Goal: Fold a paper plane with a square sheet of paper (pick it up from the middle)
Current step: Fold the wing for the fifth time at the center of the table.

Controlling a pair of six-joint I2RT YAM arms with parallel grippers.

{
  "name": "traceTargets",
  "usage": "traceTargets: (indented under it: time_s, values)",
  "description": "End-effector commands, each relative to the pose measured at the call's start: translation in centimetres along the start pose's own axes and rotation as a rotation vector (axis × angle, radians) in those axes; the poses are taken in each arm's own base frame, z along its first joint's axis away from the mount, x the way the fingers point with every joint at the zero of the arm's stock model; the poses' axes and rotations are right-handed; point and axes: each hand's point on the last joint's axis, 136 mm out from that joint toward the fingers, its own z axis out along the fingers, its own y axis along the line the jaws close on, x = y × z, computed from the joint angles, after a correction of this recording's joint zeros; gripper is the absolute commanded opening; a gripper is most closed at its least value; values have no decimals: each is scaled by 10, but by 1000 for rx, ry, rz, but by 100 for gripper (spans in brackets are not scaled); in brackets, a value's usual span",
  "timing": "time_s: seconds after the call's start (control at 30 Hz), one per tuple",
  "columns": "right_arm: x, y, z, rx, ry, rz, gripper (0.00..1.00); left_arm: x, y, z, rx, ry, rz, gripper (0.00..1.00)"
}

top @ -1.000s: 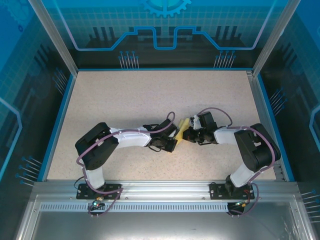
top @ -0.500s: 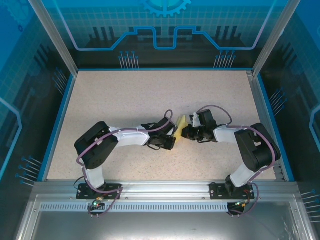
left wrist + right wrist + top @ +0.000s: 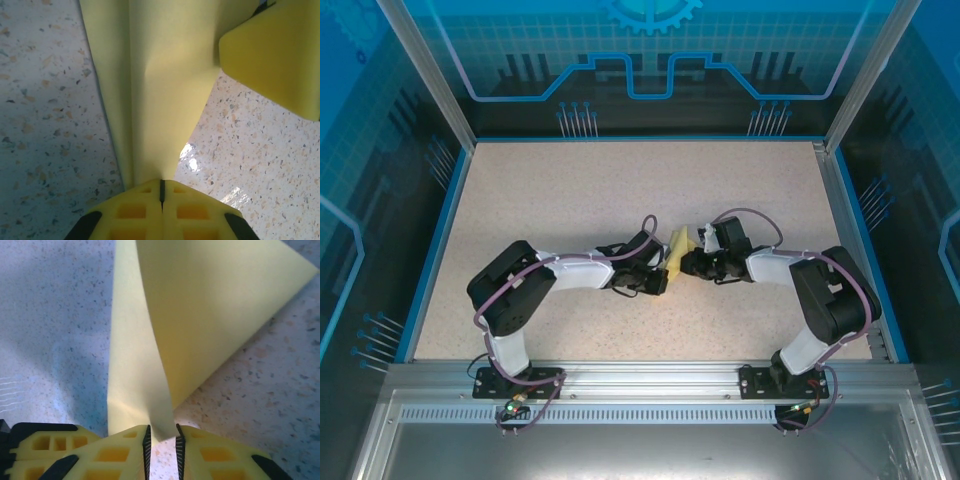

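Note:
Only the flap's loose tip [image 3: 165, 431] is between my right gripper's open fingers. Next, I move my right gripper toward my left gripper and close it at the flap's folded edge [image 3: 111, 399].
The square sheet of paper [image 3: 678, 243], folded yellow, stands up off the table between my two grippers at the table's middle. My left gripper [image 3: 663, 272] is shut on its lower edge; in the left wrist view the paper [image 3: 165, 90] rises straight out of the closed jaws of the left gripper [image 3: 161, 187]. My right gripper [image 3: 689, 262] is at the paper's right side. In the right wrist view its jaws stand a little apart at the right gripper [image 3: 163, 437], with a corner of the paper [image 3: 200, 315] loose in the gap. Both right fingers show beside the paper.
The speckled beige table [image 3: 570, 190] spreads wide behind and to both sides of the grippers. A blue rim [image 3: 438, 240] and metal frame posts [image 3: 425, 70] bound it. Both arms reach inward from the near edge.
The right gripper's jaws have parted from shut to slightly open. Both grippers and the paper have shifted a little away from the near edge.

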Motion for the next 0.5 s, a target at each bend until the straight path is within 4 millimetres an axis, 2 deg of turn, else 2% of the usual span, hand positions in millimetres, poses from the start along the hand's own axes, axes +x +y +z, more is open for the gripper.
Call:
traceTargets:
  time_s: [0.0,0.1,0.27,0.33,0.47]
  values:
    - [-2,8,-13,35,-9,-48,26,7,8,7,13,27,-42,4]
    - [-3,12,-23,62,-24,-78,27,7,8,7,22,32,-46,4]
    - [-6,37,-36,16,-51,-123,25,7,10,6,24,32,-55,3]
    - [-6,49,-34,-34,-52,-125,22,7,10,6,24,32,-58,3]
    - [-11,54,-22,-68,-51,-112,17,7,9,6,32,32,-60,2]
